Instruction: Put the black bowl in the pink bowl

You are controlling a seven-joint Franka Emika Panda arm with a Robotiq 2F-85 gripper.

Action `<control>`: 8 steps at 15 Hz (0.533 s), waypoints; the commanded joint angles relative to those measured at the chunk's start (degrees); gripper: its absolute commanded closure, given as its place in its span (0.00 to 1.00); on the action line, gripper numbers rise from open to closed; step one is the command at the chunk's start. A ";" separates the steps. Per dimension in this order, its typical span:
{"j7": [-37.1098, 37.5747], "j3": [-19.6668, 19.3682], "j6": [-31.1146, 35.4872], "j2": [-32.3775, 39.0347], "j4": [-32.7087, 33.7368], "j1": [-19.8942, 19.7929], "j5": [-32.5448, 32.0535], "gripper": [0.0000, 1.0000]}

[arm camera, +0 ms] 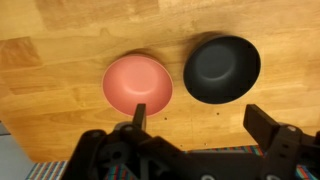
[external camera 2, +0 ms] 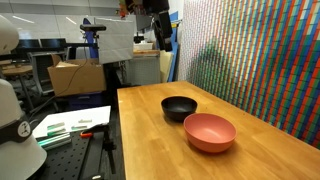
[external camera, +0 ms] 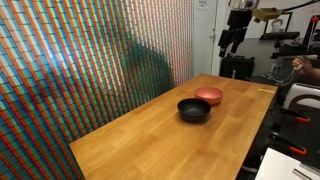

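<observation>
I can see my open fingers are still high and not yet lined up with the rim point(arm camera: 186, 76) of the black bowl beside the pink bowl, so I should move my gripper over and down until they are on both sides of that rim, then close it.
The black bowl point(external camera: 194, 110) sits on the wooden table next to the pink bowl point(external camera: 209, 95), nearly touching it. Both also show in an exterior view, the black bowl point(external camera 2: 179, 108) behind the pink bowl point(external camera 2: 209, 131). In the wrist view the pink bowl point(arm camera: 138, 85) lies left of the black bowl point(arm camera: 221, 69), seen from above. My gripper point(arm camera: 200, 118) is open and empty, high above the two bowls. It shows at the top of both exterior views point(external camera: 233, 40) point(external camera 2: 160, 36).
The wooden table point(external camera: 160, 140) runs along a wall of small coloured tiles point(external camera: 70, 70). Lab benches, a cardboard box point(external camera 2: 75, 76) and papers point(external camera 2: 70, 125) stand beside the table. A person's hand point(external camera: 300, 65) shows at the far edge.
</observation>
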 commanded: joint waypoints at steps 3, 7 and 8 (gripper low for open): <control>14.19 3.93 1.10 21.80 14.11 -0.52 -14.99 0.00; 19.14 -0.09 -0.81 34.59 22.57 3.97 -21.72 0.00; 18.64 -1.23 -0.90 37.63 24.48 5.23 -21.36 0.00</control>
